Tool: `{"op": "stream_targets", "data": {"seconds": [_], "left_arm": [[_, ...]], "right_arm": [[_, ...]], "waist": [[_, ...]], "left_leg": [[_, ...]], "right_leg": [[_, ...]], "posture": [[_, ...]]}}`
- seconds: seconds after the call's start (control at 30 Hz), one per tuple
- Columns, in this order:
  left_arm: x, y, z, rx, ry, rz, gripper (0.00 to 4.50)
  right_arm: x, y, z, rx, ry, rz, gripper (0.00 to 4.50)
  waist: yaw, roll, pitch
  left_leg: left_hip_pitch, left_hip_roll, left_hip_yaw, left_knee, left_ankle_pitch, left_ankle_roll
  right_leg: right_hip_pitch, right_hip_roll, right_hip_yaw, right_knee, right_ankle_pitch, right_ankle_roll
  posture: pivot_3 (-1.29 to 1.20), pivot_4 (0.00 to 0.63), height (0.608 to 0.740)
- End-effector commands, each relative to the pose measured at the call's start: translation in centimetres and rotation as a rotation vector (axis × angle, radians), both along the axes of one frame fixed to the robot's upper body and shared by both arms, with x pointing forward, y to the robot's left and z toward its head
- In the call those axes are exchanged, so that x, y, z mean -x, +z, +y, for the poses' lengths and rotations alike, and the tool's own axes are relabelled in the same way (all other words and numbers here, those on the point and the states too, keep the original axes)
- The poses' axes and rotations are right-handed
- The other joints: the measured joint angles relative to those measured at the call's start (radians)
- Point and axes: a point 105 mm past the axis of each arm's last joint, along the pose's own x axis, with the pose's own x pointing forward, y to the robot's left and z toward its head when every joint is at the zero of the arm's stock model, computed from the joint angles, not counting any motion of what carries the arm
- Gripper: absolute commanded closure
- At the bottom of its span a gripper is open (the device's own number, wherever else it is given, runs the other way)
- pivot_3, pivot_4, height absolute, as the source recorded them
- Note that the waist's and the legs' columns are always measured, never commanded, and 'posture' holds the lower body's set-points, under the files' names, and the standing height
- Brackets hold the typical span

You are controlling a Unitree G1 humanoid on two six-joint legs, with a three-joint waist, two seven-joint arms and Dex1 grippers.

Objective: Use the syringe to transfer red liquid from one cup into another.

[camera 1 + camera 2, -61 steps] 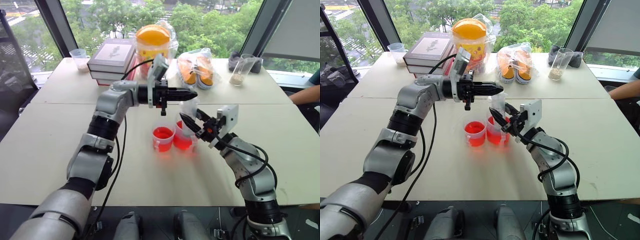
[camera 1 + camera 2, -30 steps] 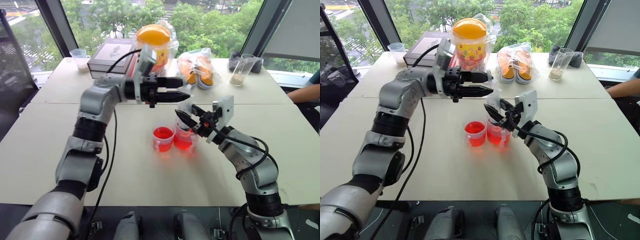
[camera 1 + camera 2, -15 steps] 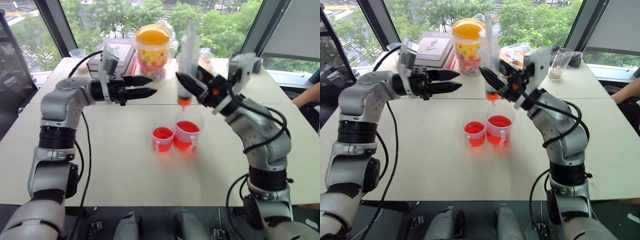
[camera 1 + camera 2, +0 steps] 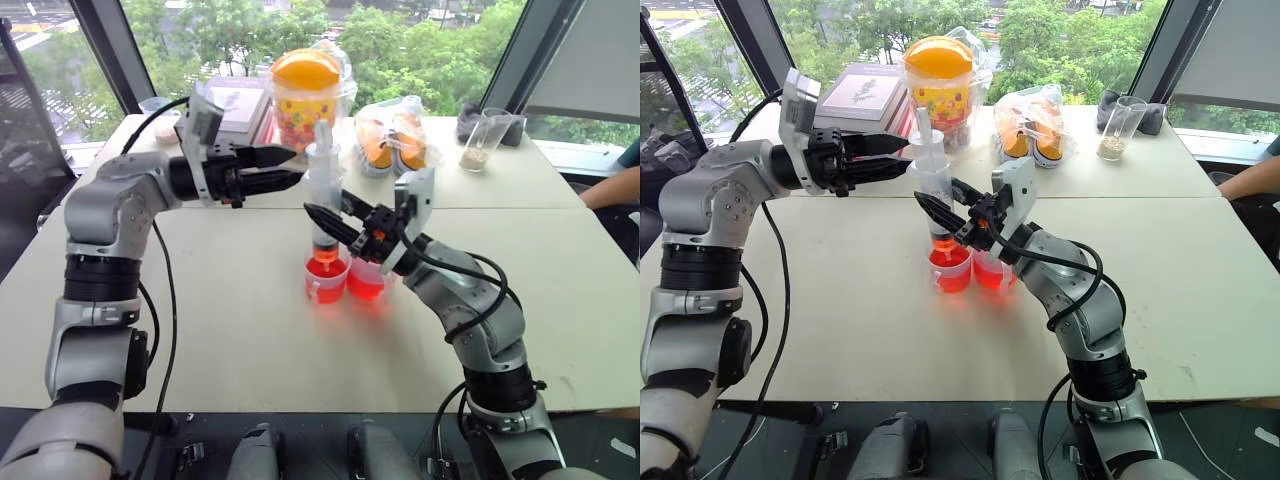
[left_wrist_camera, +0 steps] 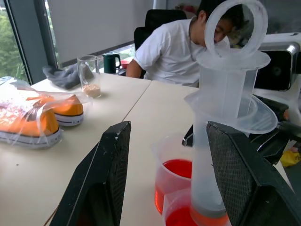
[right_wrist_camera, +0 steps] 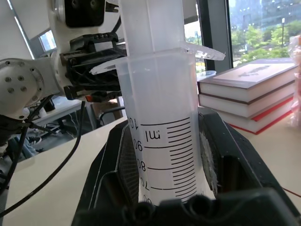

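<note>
The open fingers of my left gripper are pointing at the syringe body's edge [image 4: 322,178], lower than the plunger's ring. Next, my left gripper moves up and closes at the ring [image 4: 323,133] before it presses down.
The syringe [image 4: 322,200] stands upright, its red-orange tip dipped into the smaller left cup [image 4: 326,277] of red liquid [image 4: 326,266]. My right gripper [image 4: 320,222] is shut on its clear barrel [image 6: 162,155], high up, a little below the flange. A taller cup [image 4: 369,281] of red liquid stands touching the first on its right. My left gripper [image 4: 297,165] is open and level, pointing right, with its tips just left of the barrel's flange, lower than the plunger's ring [image 5: 235,33]. In the left wrist view the plunger shows above the right-hand finger, untouched.
At the back of the table are a stack of books [image 4: 235,105], an orange-lidded jar [image 4: 305,90], bagged orange shoes [image 4: 395,140] and two clear cups of powder [image 4: 478,140] [image 4: 160,115]. A person in a white shirt [image 5: 174,47] sits at the table's right side.
My right gripper lifted the syringe out of the taller cup, swung it up, then brought it down into the smaller left cup. My left gripper drew back to the left.
</note>
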Motion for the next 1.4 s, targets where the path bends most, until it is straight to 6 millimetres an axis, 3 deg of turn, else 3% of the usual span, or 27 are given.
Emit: {"op": "stream_targets", "data": {"seconds": [0.03, 0.23, 0.47, 0.9, 1.2, 1.4], "left_arm": [[0.7, 2.9, -0.5, 0.059, -0.053, -0.067, 1.92], [0.5, 4.0, -1.5, 0.085, -0.102, -0.082, 1.92], [0.5, 3.9, -1.9, 0.058, -0.137, -0.094, 1.92], [1.4, 3.2, 0.7, -0.006, -0.116, -0.093, 1.92], [-1.0, 1.4, -1.5, -0.055, -0.065, -0.117, 1.92], [-1.4, 1.4, -3.2, -0.043, -0.109, -0.119, 1.92]], "right_arm": [[0.4, 0.6, 0.1, -0.001, -0.002, -0.052, 3.09], [0.3, -0.1, -0.1, 0.013, -0.015, -0.041, 3.09], [-0.1, -0.3, -0.2, 0.013, -0.026, -0.037, 3.09], [-1.0, 0.1, -0.9, 0.008, -0.049, -0.042, 3.09], [-0.8, 0.2, -0.4, 0.015, -0.031, -0.048, 3.09], [-0.6, 0.4, -0.3, 0.022, -0.026, -0.056, 3.09]], "waist": [[0.001, 0.000, 0.000], [0.000, 0.000, 0.000], [0.000, 0.000, 0.000], [0.000, 0.000, 0.000], [0.003, 0.000, 0.000], [0.001, 0.000, 0.000]], "left_leg": [[0.000, 0.000, 0.000, 0.000, 0.000, 0.000], [0.000, 0.000, 0.000, 0.000, 0.000, 0.000], [0.000, 0.000, 0.000, 0.000, 0.000, 0.000], [0.000, 0.000, 0.000, 0.000, 0.000, 0.000], [0.000, 0.000, 0.000, 0.000, 0.000, 0.000], [0.000, 0.000, 0.000, 0.000, 0.000, 0.000]], "right_leg": [[0.000, 0.000, 0.000, 0.000, 0.000, 0.000], [0.000, 0.000, 0.000, 0.000, 0.000, 0.000], [0.000, 0.000, 0.000, 0.000, 0.000, 0.000], [0.000, 0.000, 0.000, 0.000, 0.000, 0.000], [0.000, 0.000, 0.000, 0.000, 0.000, 0.000], [0.000, 0.000, 0.000, 0.000, 0.000, 0.000]], "posture": [[0.00, 0.150, 0.740], [0.00, 0.150, 0.740], [0.00, 0.150, 0.740], [0.00, 0.150, 0.740], [0.00, 0.150, 0.740], [0.00, 0.150, 0.740]]}}
